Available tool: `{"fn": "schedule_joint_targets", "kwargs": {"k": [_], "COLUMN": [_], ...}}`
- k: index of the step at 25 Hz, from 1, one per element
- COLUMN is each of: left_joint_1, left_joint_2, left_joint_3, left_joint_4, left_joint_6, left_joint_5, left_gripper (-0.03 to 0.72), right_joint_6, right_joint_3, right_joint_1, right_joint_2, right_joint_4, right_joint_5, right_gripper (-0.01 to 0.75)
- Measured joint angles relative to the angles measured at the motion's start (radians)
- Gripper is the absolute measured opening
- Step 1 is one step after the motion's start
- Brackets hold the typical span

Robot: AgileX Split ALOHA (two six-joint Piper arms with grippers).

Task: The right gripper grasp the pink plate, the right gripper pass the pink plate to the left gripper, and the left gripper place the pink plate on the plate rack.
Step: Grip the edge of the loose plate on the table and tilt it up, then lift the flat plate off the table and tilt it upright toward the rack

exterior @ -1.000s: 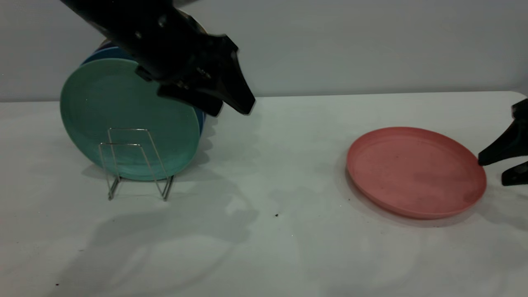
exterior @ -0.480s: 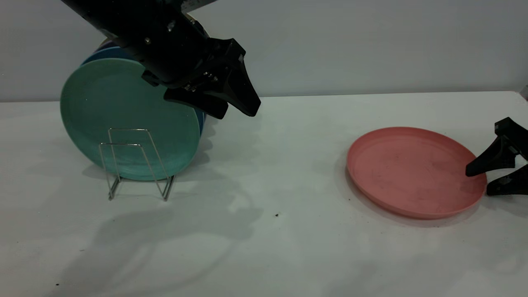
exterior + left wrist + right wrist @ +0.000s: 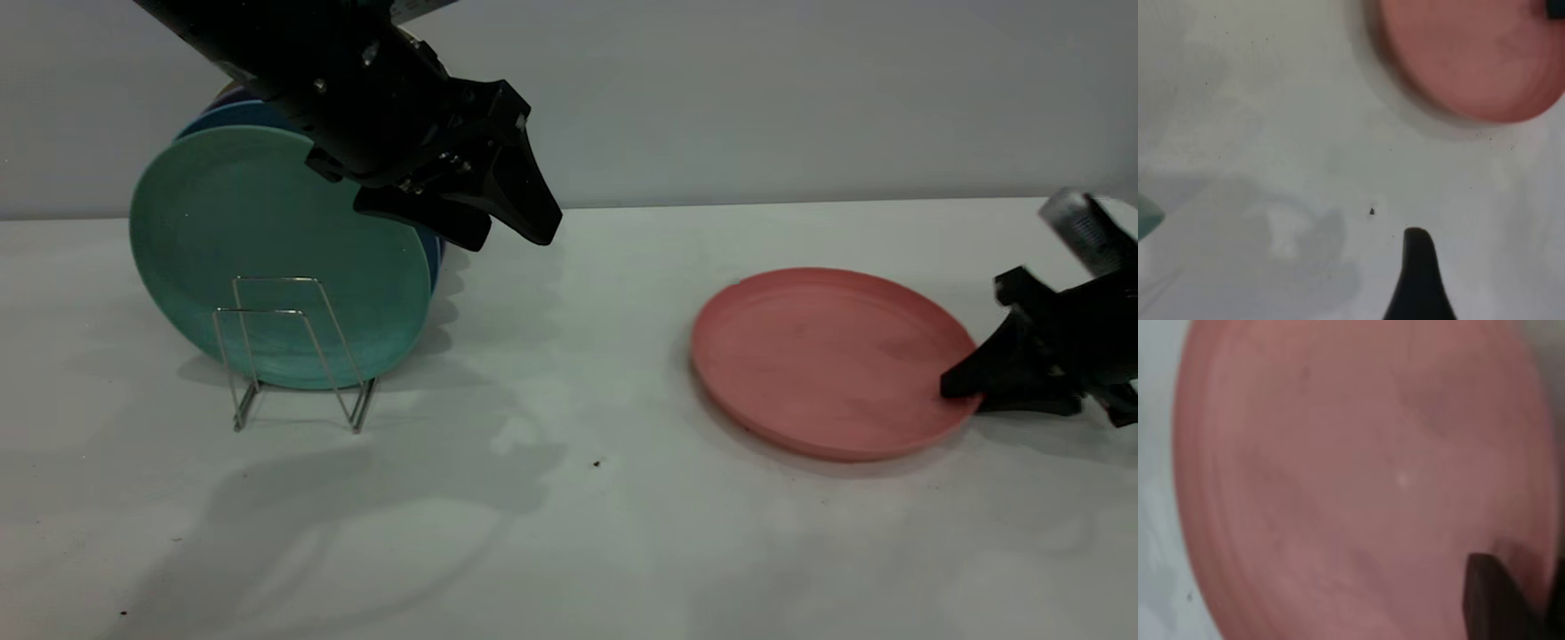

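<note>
My right gripper is holding the pink plate flat by the plate's rim, far away from the plate rack (image 3: pixel 957 415), so I should lift the plate's free rim (image 3: pixel 701 331) to my left gripper.
The pink plate (image 3: pixel 827 360) lies flat on the white table at the right. My right gripper (image 3: pixel 965 398) sits low at its right rim, with the fingers closed on the rim, one above and one below. In the right wrist view one dark finger (image 3: pixel 1491 600) lies over the plate's inside (image 3: pixel 1351 480). My left gripper (image 3: pixel 511 238) hangs open and empty above the table, just right of the plate rack (image 3: pixel 293 356). The left wrist view shows one of its fingers (image 3: pixel 1418 280) and the pink plate (image 3: pixel 1465 60) farther off.
A teal-green plate (image 3: pixel 276 258) stands upright in the rack, with blue plates (image 3: pixel 433 258) behind it. The rack's front loops hold nothing. The grey wall runs along the table's back edge. Small dark specks (image 3: pixel 596 463) dot the table.
My right gripper has moved left onto the plate's rim and closed its fingers there. The pink plate has slid left with it. The left gripper shifted slightly, staying at the same height.
</note>
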Motion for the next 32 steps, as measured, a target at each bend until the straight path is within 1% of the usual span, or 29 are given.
{"fn": "schedule_joint_targets", "kwargs": {"k": [2, 3, 8, 15, 22, 24, 25, 26, 29, 30, 31, 32], "left_joint_1": [0.0, 0.0, 0.0, 0.0, 0.0, 0.0, 0.0, 0.0, 0.0, 0.0, 0.0, 0.001], "left_joint_2": [0.0, 0.0, 0.001, 0.026, 0.045, 0.055, 0.057, 0.058, 0.059, 0.059, 0.059, 0.059], "left_joint_3": [0.0, 0.0, 0.0, 0.0, -0.001, -0.001, -0.001, -0.001, -0.001, -0.001, -0.001, -0.001], "left_joint_4": [0.0, 0.0, 0.0, -0.066, -0.138, -0.145, -0.146, -0.149, -0.166, -0.174, -0.179, -0.185], "left_joint_6": [0.0, 0.0, -0.006, -0.033, -0.029, -0.029, -0.029, -0.029, -0.029, -0.029, -0.03, -0.03], "left_joint_5": [-0.003, -0.003, -0.006, -0.017, -0.037, -0.038, -0.039, -0.04, -0.033, -0.027, -0.026, -0.03], "left_gripper": [0.582, 0.582, 0.582, 0.582, 0.575, 0.532, 0.501, 0.452, 0.251, 0.167, 0.101, 0.071], "right_joint_6": [-0.042, -0.067, -0.153, -0.195, -0.198, -0.199, -0.199, -0.199, -0.2, -0.2, -0.199, -0.193], "right_joint_3": [-0.011, -0.016, -0.024, -0.024, -0.024, -0.024, -0.024, -0.024, -0.024, -0.024, -0.024, -0.024], "right_joint_1": [0.012, 0.017, 0.028, 0.101, 0.179, 0.194, 0.198, 0.198, 0.198, 0.198, 0.198, 0.198], "right_joint_2": [0.001, 0.001, 0.0, -0.063, -0.127, -0.14, -0.143, -0.145, -0.145, -0.146, -0.146, -0.147], "right_joint_4": [-0.001, -0.004, 0.009, 0.027, 0.028, 0.028, 0.028, 0.028, 0.028, 0.028, 0.026, 0.025], "right_joint_5": [0.012, 0.031, 0.17, 0.244, 0.266, 0.27, 0.271, 0.279, 0.295, 0.297, 0.297, 0.306], "right_gripper": [0.03, 0.022, 0.017, 0.017, 0.017, 0.017, 0.017, 0.017, 0.019, 0.021, 0.026, 0.037]}}
